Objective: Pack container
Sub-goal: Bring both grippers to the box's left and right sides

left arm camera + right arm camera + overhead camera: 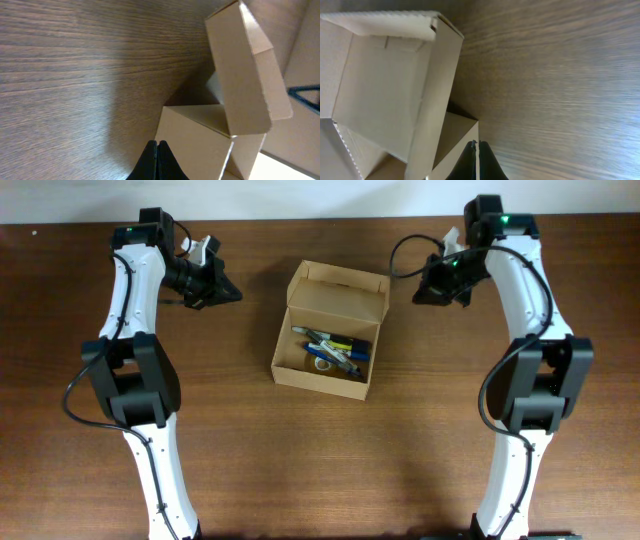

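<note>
My right gripper and my left gripper should move in on the lid's edges [385,299] to straighten the box [320,383] before shutting it, because it slants with its lid open.
The container [330,330], a tan cardboard box with its flap lid raised at the far side, sits mid-table with pens [335,348] and a small roll of tape inside. My left gripper [228,290] hovers left of the box's far end, shut with nothing between its fingers; in the left wrist view its tips [157,145] point at the box's side wall [195,140]. To the right of the lid, my right gripper [424,292] is also shut and empty. The right wrist view has its tips [476,145] beside the box's corner [460,135] and the lid [380,80] standing up.
Brown wooden table [320,470] stretches all round the box. Both arm bases stand at the near edge, left [150,430] and right [520,440]. A pale wall strip runs along the far edge.
</note>
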Controlling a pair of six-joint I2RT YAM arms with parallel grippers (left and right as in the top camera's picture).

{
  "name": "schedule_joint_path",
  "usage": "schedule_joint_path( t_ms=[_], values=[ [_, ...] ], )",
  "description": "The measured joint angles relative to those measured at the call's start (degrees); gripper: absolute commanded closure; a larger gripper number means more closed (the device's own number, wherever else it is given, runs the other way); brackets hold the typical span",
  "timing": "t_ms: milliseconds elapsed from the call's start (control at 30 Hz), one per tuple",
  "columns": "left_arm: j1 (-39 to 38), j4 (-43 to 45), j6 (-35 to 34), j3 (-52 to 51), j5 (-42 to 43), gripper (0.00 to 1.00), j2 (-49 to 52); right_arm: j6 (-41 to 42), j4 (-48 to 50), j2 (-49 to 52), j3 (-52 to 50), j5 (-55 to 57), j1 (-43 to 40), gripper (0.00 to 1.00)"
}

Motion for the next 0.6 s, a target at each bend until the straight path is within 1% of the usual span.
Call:
schedule_joint_path(
  t_ms=[133, 200, 600],
  values=[
    [0.0, 0.02, 0.26, 0.0, 0.87, 0.99, 0.0, 0.31, 1.7, 1.95, -0.46, -2.16, 0.44, 0.96],
    [0.0, 0.02, 0.39, 0.0, 0.98, 0.98, 0.0, 0.68, 2.8, 2.54, -0.48, -2.73, 0.96, 0.96],
    [0.0, -0.07, 0.46, 0.0, 0.7, 0.98, 0.0, 1.51, 14.49, 3.48, -0.52, -8.24, 7.34, 0.96]
  ],
)
